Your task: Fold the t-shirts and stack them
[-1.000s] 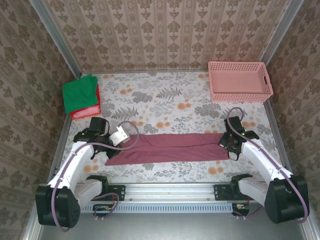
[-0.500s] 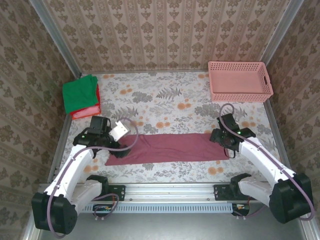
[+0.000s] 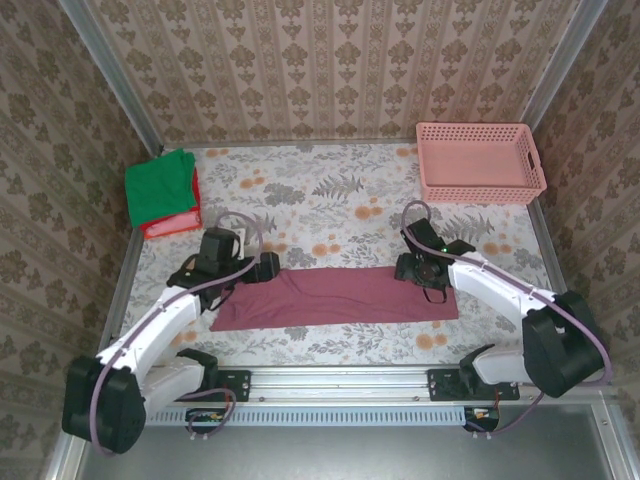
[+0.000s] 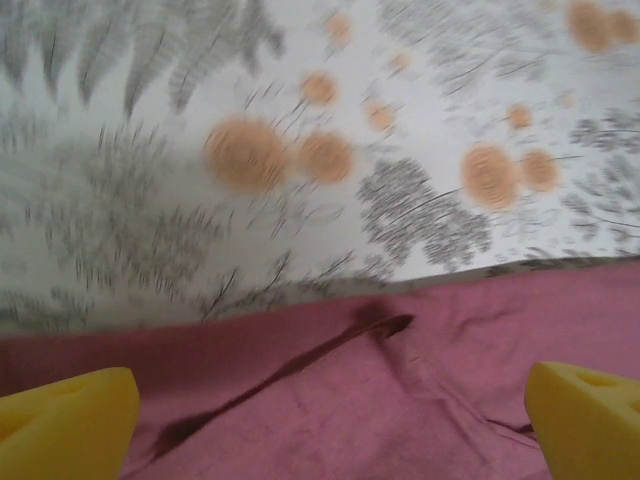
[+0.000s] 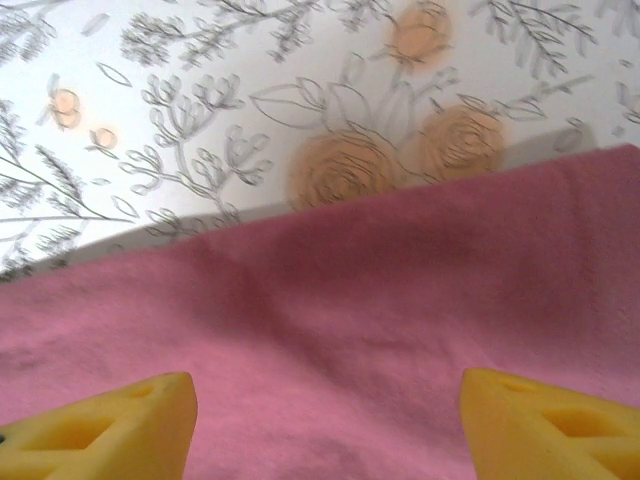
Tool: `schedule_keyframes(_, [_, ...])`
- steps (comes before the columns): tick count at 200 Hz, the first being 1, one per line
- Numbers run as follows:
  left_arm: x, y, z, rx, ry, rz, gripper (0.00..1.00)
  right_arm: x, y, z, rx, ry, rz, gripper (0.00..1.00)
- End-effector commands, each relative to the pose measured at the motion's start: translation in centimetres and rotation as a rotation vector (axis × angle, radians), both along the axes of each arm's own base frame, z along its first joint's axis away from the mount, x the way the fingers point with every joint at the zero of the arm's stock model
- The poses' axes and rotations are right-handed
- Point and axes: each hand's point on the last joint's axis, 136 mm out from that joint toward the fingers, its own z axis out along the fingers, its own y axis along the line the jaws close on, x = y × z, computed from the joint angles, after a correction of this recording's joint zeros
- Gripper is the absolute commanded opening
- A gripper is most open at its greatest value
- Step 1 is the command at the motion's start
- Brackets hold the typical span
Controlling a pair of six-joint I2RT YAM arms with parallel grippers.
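Observation:
The maroon t-shirt strip lies crossways below both grippers, so the robot's left gripper should first swing the strip's end toward the back wall and then fold the strip shorter.
A maroon t-shirt lies folded into a long flat strip across the near middle of the table. My left gripper hovers open over the strip's far left edge, its yellow fingertips spread wide above the cloth with nothing between them. Over the far right edge my right gripper is open too, its fingers apart above the bare cloth. A folded green t-shirt rests on a red one at the back left.
A pink plastic lattice basket stands at the back right corner. The floral table cover stretches between the strip and the back wall. Patterned walls close in the left, right and back.
Both grippers have opened and let go of the maroon shirt's ends. They have moved inward and toward the strip's far edge. The strip now lies flat.

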Motion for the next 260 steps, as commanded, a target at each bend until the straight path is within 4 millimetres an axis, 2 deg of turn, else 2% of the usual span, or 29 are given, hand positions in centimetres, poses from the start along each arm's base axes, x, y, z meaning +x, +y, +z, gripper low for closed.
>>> schedule_keyframes(1, [0.2, 0.5, -2.6, -0.074, 0.116, 0.188, 1.00, 1.8, 1.7, 0.6, 0.076, -0.033, 0.005, 0.69])
schedule_keyframes(36, [0.7, 0.4, -6.4, -0.060, 0.217, 0.224, 1.00, 2.1, 1.8, -1.5, 0.082, 0.014, -0.012, 0.68])
schedule_keyframes(57, [2.7, 0.3, -7.8, -0.038, 0.232, 0.215, 1.00, 2.0, 1.7, -2.7, 0.101, 0.040, -0.034, 0.67])
schedule_keyframes(74, [5.1, 0.3, -8.4, -0.023, 0.237, 0.204, 1.00, 1.7, 1.6, -3.3, 0.106, 0.050, -0.046, 0.67])
schedule_keyframes(113, [12.6, -0.6, -8.7, 0.019, 0.204, 0.129, 1.00, 0.4, 1.8, -4.7, 0.150, 0.067, -0.075, 0.66])
schedule_keyframes(130, [15.9, -1.4, -8.2, 0.026, 0.177, 0.109, 1.00, -0.1, 1.8, -5.1, 0.150, 0.077, -0.078, 0.66])
schedule_keyframes(151, [18.8, -2.4, -6.8, 0.029, 0.133, 0.083, 1.00, -0.3, 1.3, -4.2, 0.136, 0.050, -0.078, 0.66])
schedule_keyframes(165, [19.8, -3.2, -5.8, 0.037, 0.108, 0.051, 1.00, -0.3, 1.2, -3.6, 0.138, 0.025, -0.067, 0.66])
schedule_keyframes(167, [20.0, -3.2, -5.6, 0.040, 0.104, 0.051, 1.00, -0.2, 1.2, -3.0, 0.147, 0.004, -0.066, 0.66])
schedule_keyframes(191, [20.4, -3.6, -3.4, 0.082, 0.053, 0.046, 1.00, 0.3, 1.3, -1.3, 0.149, -0.047, -0.027, 0.68])
schedule_keyframes(223, [19.0, -2.9, -0.8, 0.149, -0.018, 0.094, 1.00, 1.4, 2.3, -0.2, 0.158, -0.091, 0.042, 0.70])
schedule_keyframes(237, [18.1, -2.2, -0.4, 0.166, -0.032, 0.149, 1.00, 1.9, 2.8, -0.2, 0.164, -0.094, 0.067, 0.70])
schedule_keyframes(254, [16.6, -1.3, -1.3, 0.146, -0.007, 0.223, 1.00, 2.5, 3.6, -0.1, 0.171, -0.086, 0.100, 0.70])
schedule_keyframes(260, [16.2, -1.0, -1.7, 0.138, 0.004, 0.243, 1.00, 2.6, 4.0, -0.9, 0.164, -0.059, 0.110, 0.70])
